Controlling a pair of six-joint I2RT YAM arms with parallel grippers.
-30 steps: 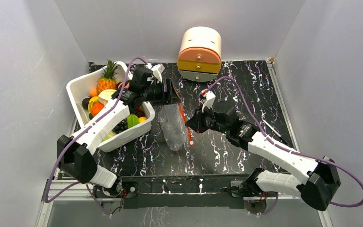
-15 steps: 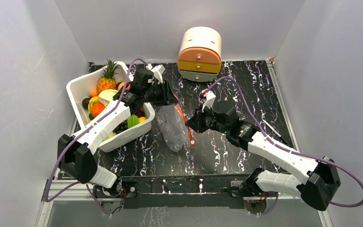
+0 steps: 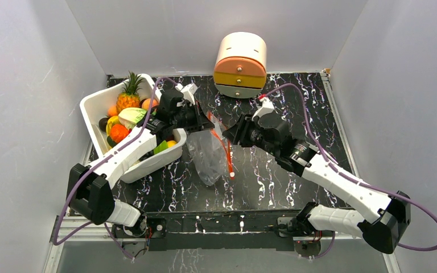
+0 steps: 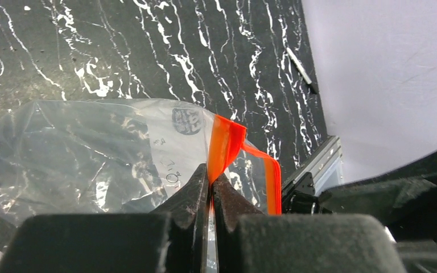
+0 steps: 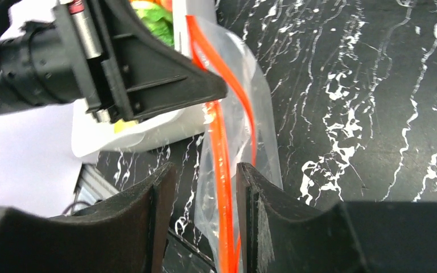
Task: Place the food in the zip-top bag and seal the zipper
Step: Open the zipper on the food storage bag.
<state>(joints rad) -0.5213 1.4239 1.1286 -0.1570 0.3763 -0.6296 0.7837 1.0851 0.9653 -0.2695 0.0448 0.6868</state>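
The robot's left gripper is on the food tub's side and is holding the bag's zipper (image 4: 223,149). Next, the right gripper takes over by one orange strip (image 5: 222,166) of the bag to free the left gripper for food.
The clear zip-top bag (image 3: 206,154) hangs over the black marbled table, next to the white tub. My left gripper (image 3: 207,123) is shut on the far end of the bag's red-orange zipper (image 4: 226,142), with the strip pinched between its tips (image 4: 210,179). The mouth gapes, its two orange strips parted. My right gripper (image 5: 205,170) is open and straddles the zipper (image 5: 219,148) without clamping it, just right of the bag (image 5: 262,114). The food lies in the tub: a pale green cabbage (image 3: 134,116) and round orange fruits (image 3: 118,132). I see no food inside the bag.
The white tub (image 3: 93,101) at the left also holds a toy pineapple (image 3: 128,94) and other produce. A round cream-and-orange drawer unit (image 3: 240,63) stands at the back. Grey walls close in both sides.
My left gripper closed on the end of the zipper and moved down a little. My right gripper let go of the zipper, opened, and shifted toward the back.
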